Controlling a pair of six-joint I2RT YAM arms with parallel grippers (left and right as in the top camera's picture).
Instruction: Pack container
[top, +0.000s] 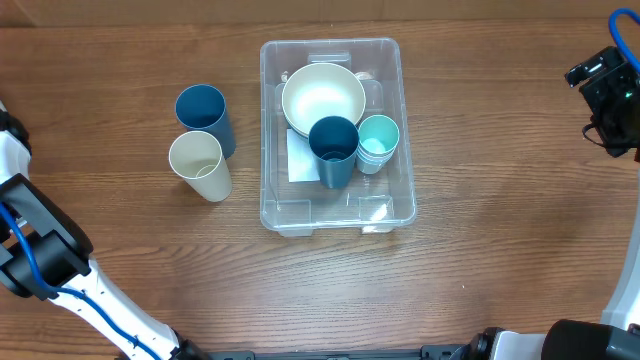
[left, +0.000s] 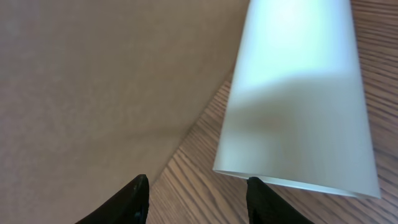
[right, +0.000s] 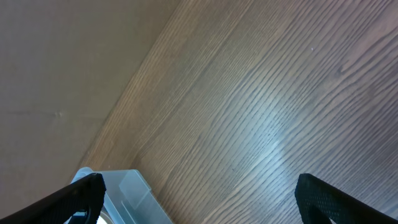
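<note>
The pale cup (left: 297, 99) is on its side and its rim points toward my left gripper, so I should grip the cup's rim (left: 219, 170) and set the cup upright before I pack it.
The clear container (top: 268, 140) stands mid-table. Inside it are a cream bowl (top: 322, 98), a dark blue cup (top: 334, 148), a teal cup (top: 378, 140) and a white label (top: 298, 158). A dark blue cup (top: 205, 115) and a cream cup (top: 198, 163) stand on the table to its left. My right gripper (top: 590, 100) (right: 205, 199) hovers open and empty far to the right; the container's corner (right: 134, 193) shows by its left finger. My left gripper (left: 199, 202) is open over bare wood, next to a pale cylinder (left: 298, 106); I cannot tell what that is.
The left arm (top: 40, 250) lies along the table's left edge, and its gripper is out of the overhead view. A beige wall (left: 93, 81) rises behind the table's edge. Bare wood runs between the container and the right arm.
</note>
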